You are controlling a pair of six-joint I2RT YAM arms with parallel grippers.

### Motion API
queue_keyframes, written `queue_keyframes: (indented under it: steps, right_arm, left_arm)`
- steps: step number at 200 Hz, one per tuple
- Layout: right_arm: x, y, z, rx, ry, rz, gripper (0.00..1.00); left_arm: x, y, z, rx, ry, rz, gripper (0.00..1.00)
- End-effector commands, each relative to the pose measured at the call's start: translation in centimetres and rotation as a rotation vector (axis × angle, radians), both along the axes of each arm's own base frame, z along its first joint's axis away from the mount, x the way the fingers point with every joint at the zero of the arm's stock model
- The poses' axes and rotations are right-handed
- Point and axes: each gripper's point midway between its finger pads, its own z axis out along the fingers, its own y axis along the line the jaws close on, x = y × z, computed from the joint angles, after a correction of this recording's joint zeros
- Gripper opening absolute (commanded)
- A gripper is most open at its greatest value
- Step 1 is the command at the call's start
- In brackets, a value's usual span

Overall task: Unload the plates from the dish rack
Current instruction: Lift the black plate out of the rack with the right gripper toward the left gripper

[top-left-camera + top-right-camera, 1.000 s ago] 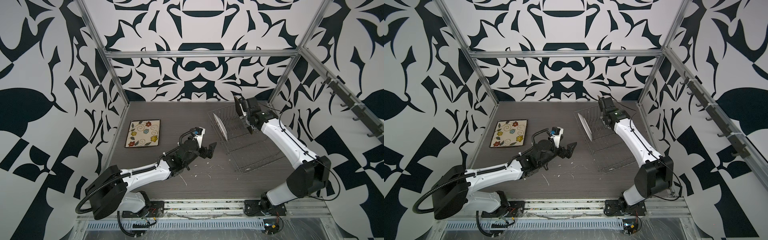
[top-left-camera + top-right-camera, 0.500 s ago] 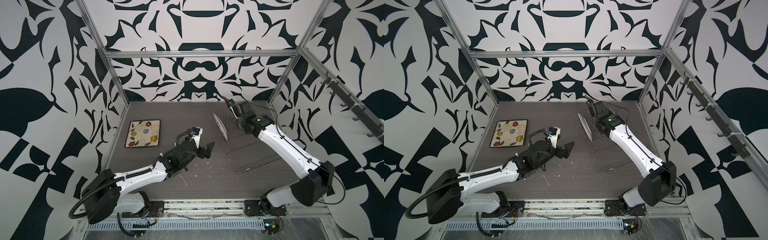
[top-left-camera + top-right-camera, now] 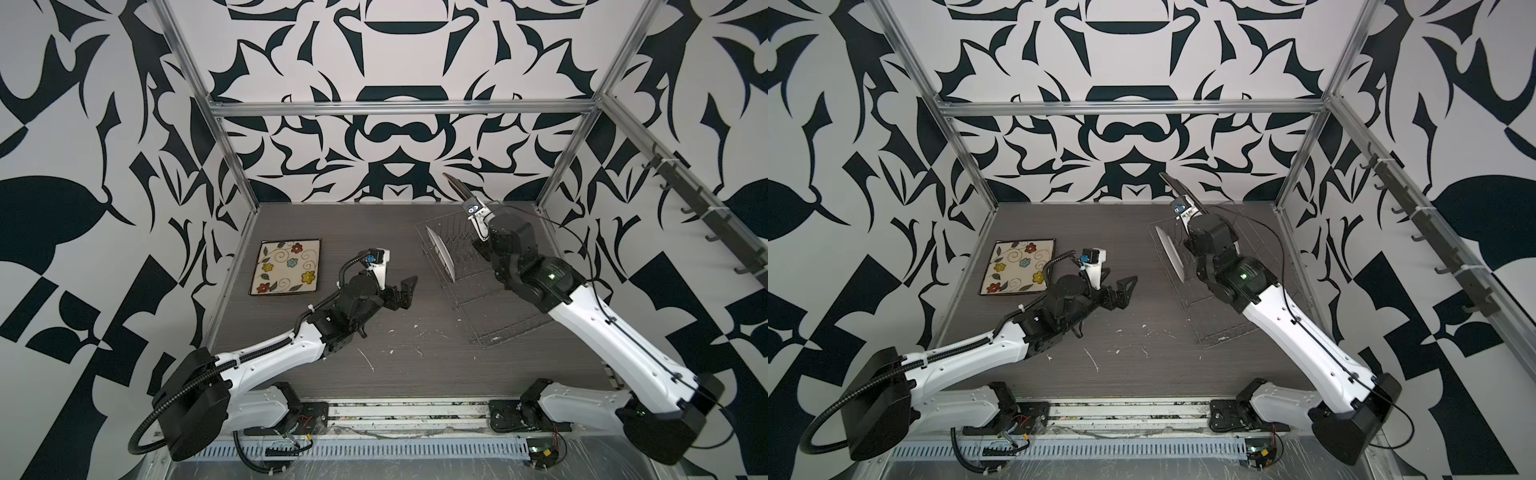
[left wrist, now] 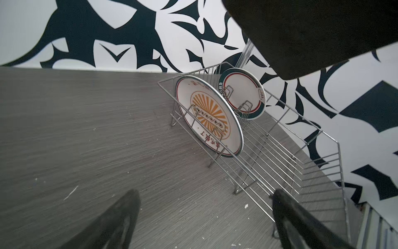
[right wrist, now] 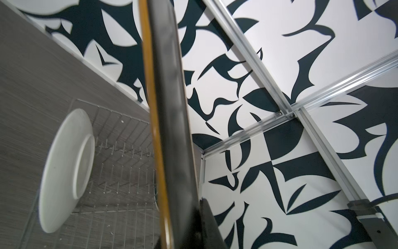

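The black plate's free edge is pointing at the back wall, so the robot's right gripper should turn it in front of the left gripper to hand it over.
The dish rack stands at the right of the table. My right gripper is shut on a glossy black plate, held edge-on in the air above the rack's far end. A large round white plate stands upright in the rack. Behind it stands a smaller round plate with a dark rim. My left gripper hovers open and empty over the table, left of the rack.
A square cream plate with coloured flowers lies flat on the table at the back left. White specks and scratches mark the dark table. Patterned walls with metal frame posts close in the sides and back.
My right gripper has carried the black plate up and a little leftward out of the rack. The left gripper has drifted slightly left, still open.
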Motion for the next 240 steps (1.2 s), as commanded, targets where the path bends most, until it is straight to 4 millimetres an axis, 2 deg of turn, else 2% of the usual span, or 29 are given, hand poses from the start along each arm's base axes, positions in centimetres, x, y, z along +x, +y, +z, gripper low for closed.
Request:
queue_keyframes:
  steps: [1,31,67,97,132,193,208,240]
  right_arm:
    - [-2.9,-0.4,10.5,0.388,-0.347,0.083,0.0]
    - [-4.6,-0.2,12.1,0.558,-0.389,0.154,0.0]
    - [-4.9,0.9,12.3,0.724,-0.366,0.219,0.0]
    - [-4.7,2.4,11.6,0.864,-0.315,0.268,0.0]
    - [-4.6,3.6,10.7,1.146,-0.359,0.345,0.0]
    - [-3.5,4.8,8.0,1.381,-0.26,0.326,0.0]
    - [-3.7,5.8,8.0,1.405,-0.233,0.375,0.0]
    - [-3.3,7.0,7.0,1.371,-0.127,0.362,0.0]
  left_arm:
    - [0.3,0.7,-0.6,-0.128,0.096,-0.003,0.99]
    - [0.5,1.4,-0.4,-0.143,0.102,0.021,0.99]
    - [0.7,2.6,0.3,-0.176,0.1,0.053,0.99]
    - [0.7,3.5,0.7,-0.224,0.112,0.068,0.99]
    - [1.3,5.0,1.0,-0.388,0.192,0.093,0.99]
    - [1.3,7.3,1.8,-0.481,0.216,0.16,1.0]
    - [1.3,7.5,2.1,-0.48,0.204,0.158,0.99]
    - [1.2,7.7,2.4,-0.475,0.201,0.139,0.99]
